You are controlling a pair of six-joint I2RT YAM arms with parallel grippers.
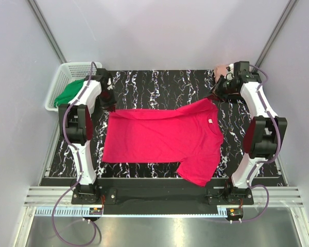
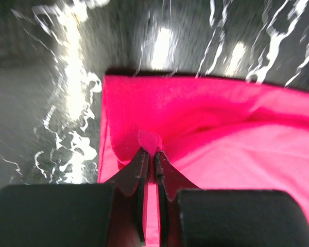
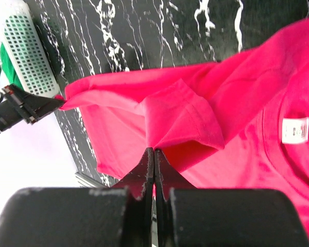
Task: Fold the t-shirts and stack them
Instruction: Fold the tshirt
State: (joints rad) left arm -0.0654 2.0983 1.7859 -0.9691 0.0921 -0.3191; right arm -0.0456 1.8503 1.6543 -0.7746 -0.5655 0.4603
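Note:
I should keep pulling the shirt's held corner, which is along its hem edge (image 2: 105, 135), over the shirt's body (image 1: 114, 124) with my left gripper. I should let go when the fold lies flat.
A bright crimson-pink t-shirt (image 1: 159, 136) lies spread sideways on the black marbled mat (image 1: 159, 82), neck label (image 1: 210, 121) to the right and one sleeve hanging toward the near edge. My left gripper (image 1: 109, 101) is shut on the shirt's far left hem corner; in the left wrist view the gripper (image 2: 149, 153) pinches a small tuck of crimson cloth (image 2: 221, 134). My right gripper (image 1: 219, 92) is shut on the far right sleeve; the right wrist view shows it (image 3: 154, 150) clamped under the folded sleeve (image 3: 183, 121). A pale salmon-pink t-shirt (image 1: 222, 69) peeks out behind the right arm. No black t-shirt is in view.
A white perforated basket (image 1: 63, 77) holding green cloth (image 1: 69, 93) stands off the mat's far left corner, also seen as the basket (image 3: 28, 51) in the right wrist view. Grey walls close in on three sides. A metal rail (image 1: 159, 198) runs along the near edge.

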